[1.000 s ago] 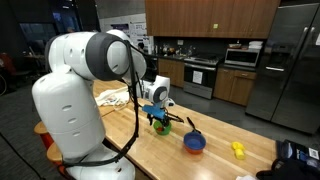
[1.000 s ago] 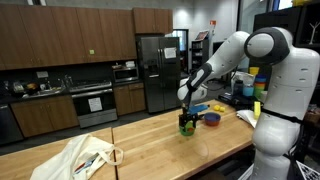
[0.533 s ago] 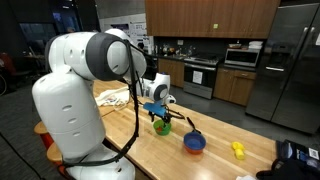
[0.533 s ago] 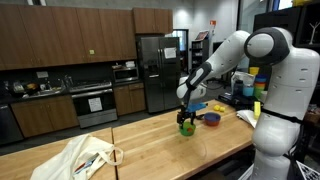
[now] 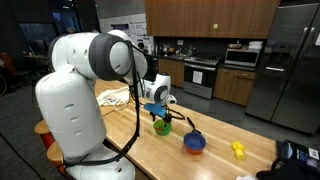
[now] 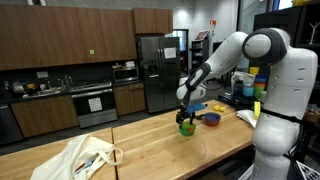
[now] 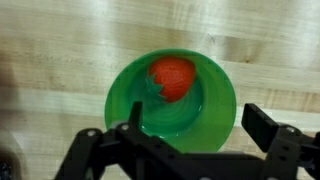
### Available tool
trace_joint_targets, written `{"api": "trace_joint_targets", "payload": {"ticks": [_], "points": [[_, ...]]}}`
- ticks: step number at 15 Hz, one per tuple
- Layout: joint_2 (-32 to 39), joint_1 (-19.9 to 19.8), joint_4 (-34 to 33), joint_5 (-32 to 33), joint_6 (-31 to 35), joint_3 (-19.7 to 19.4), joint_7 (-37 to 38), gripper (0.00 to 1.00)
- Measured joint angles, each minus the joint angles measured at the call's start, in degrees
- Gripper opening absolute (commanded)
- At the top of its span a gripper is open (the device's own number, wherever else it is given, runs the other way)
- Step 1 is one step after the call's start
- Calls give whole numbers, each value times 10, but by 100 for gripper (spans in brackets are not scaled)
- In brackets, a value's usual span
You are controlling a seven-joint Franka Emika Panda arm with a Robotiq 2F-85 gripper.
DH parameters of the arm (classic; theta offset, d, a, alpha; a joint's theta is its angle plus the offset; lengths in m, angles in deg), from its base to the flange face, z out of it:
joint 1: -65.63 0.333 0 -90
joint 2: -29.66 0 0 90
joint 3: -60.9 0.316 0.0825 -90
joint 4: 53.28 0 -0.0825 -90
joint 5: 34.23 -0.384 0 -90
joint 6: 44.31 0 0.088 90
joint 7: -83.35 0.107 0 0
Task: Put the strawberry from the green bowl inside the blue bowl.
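Observation:
My gripper's fingers are beyond the strawberry, which lies toward the green bowl's near side [image 7: 178, 57], so closing them here will miss it, and I will need to move my gripper back toward my base to get the strawberry [image 7: 173, 79] between them.
The green bowl [image 7: 172, 110] fills the middle of the wrist view, with the red strawberry [image 7: 172, 78] lying inside it toward its near side, closer to my base. My gripper [image 7: 197, 118] hangs open straight above the bowl, and its black fingers [image 7: 258, 123] stand wide near the bowl's rim with nothing between them. In both exterior views the gripper [image 5: 160, 116] [image 6: 186, 117] hovers just over the green bowl [image 5: 162, 127] [image 6: 186, 128]. The blue bowl [image 5: 194, 142] [image 6: 211, 119] sits apart on the wooden table, a short way beyond the green one.
A yellow object [image 5: 238, 149] lies on the table [image 5: 170, 155] past the blue bowl. A crumpled white cloth bag [image 6: 85, 155] [image 5: 115, 97] lies at the table's other end. Kitchen cabinets, a stove and a fridge stand behind.

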Motion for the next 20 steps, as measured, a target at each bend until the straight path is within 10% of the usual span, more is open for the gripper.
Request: {"api": "trace_joint_targets", "payload": {"ticks": [6, 7, 20], "points": [[10, -5, 0, 0, 8, -7, 7, 100], [11, -7, 0, 0, 8, -9, 7, 75], [28, -9, -5, 0, 9, -11, 18, 0]]}}
